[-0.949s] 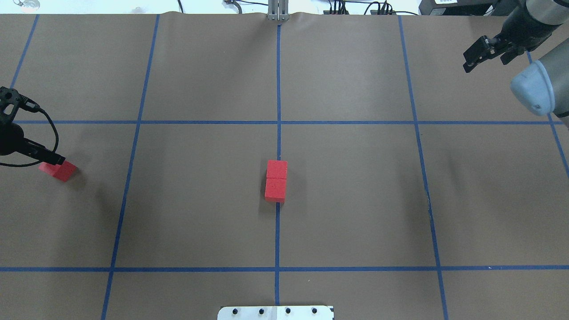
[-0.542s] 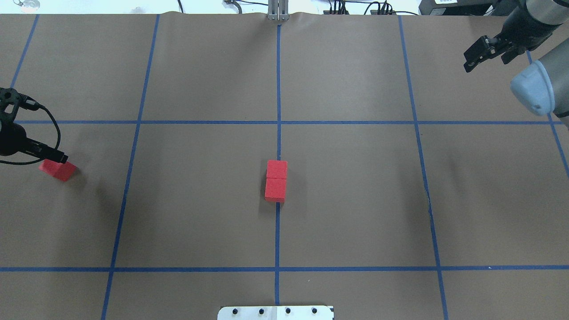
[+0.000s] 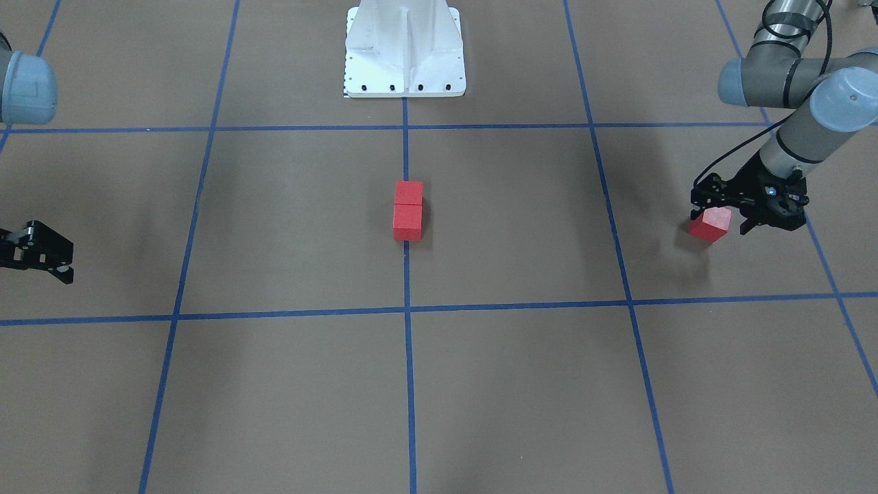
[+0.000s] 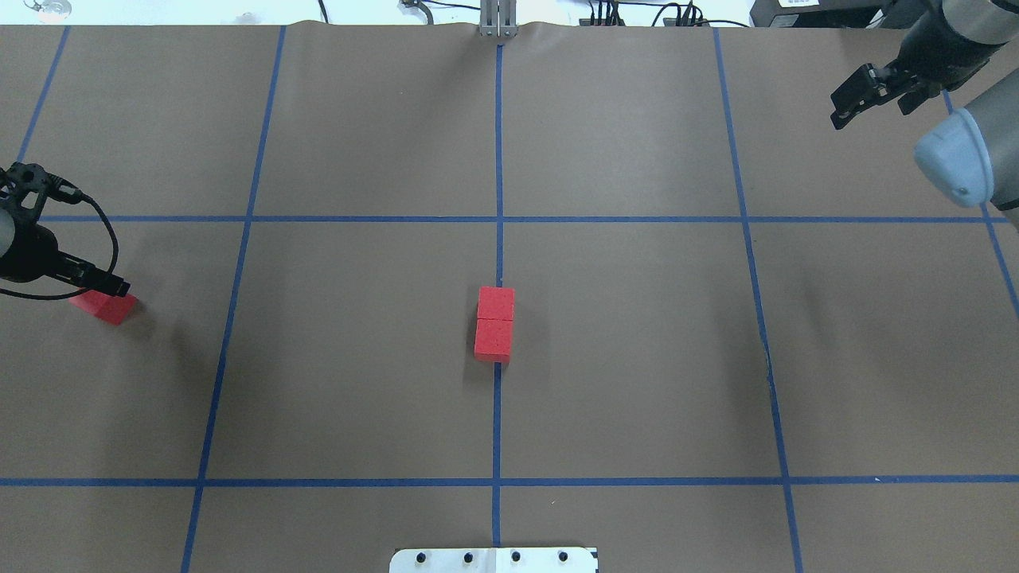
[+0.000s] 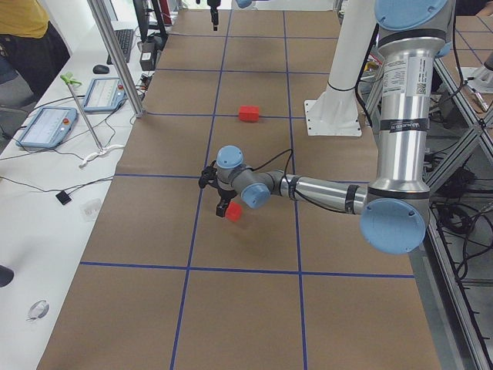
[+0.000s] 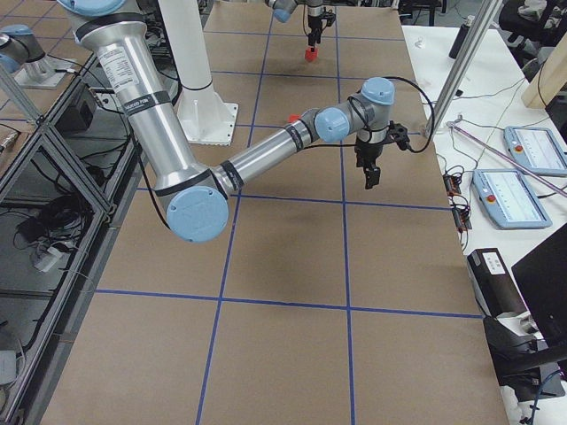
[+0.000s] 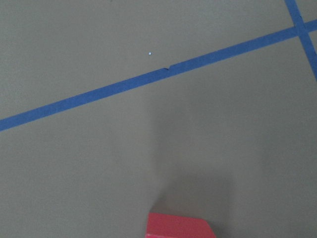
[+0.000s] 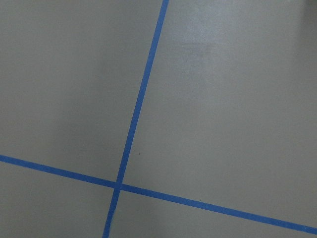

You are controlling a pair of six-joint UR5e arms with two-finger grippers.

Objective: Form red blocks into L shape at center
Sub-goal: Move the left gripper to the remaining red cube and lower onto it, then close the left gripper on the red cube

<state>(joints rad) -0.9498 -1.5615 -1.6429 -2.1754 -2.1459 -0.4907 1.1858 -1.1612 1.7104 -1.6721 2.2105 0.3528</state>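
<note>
My left gripper should keep centring itself over the third red block [image 3: 710, 224] until the fingers close on its opposite sides [image 3: 724, 229], because the block stands clear with an open finger on each side.
Two red blocks [image 4: 496, 303] [image 4: 493, 339] sit touching, end to end, on the vertical blue tape line at the center [image 4: 557, 334]; they also show in the front view [image 3: 408, 208]. The third red block [image 4: 110, 309] lies far out at the left. My left gripper [image 3: 720, 218] is open, low over this block, with a finger on each side of it. In the left wrist view only the block's top edge [image 7: 178, 225] shows. My right gripper [image 4: 836, 110] is open and empty, raised at the far right.
The white robot base [image 3: 405, 62] stands at the near middle edge of the brown floor. Blue tape lines split the floor into large squares. Cables and equipment lie beyond the far edge [image 4: 605, 12].
My left gripper has shifted slightly down over the lone red block, covering more of it. The block and the right arm have not moved.
</note>
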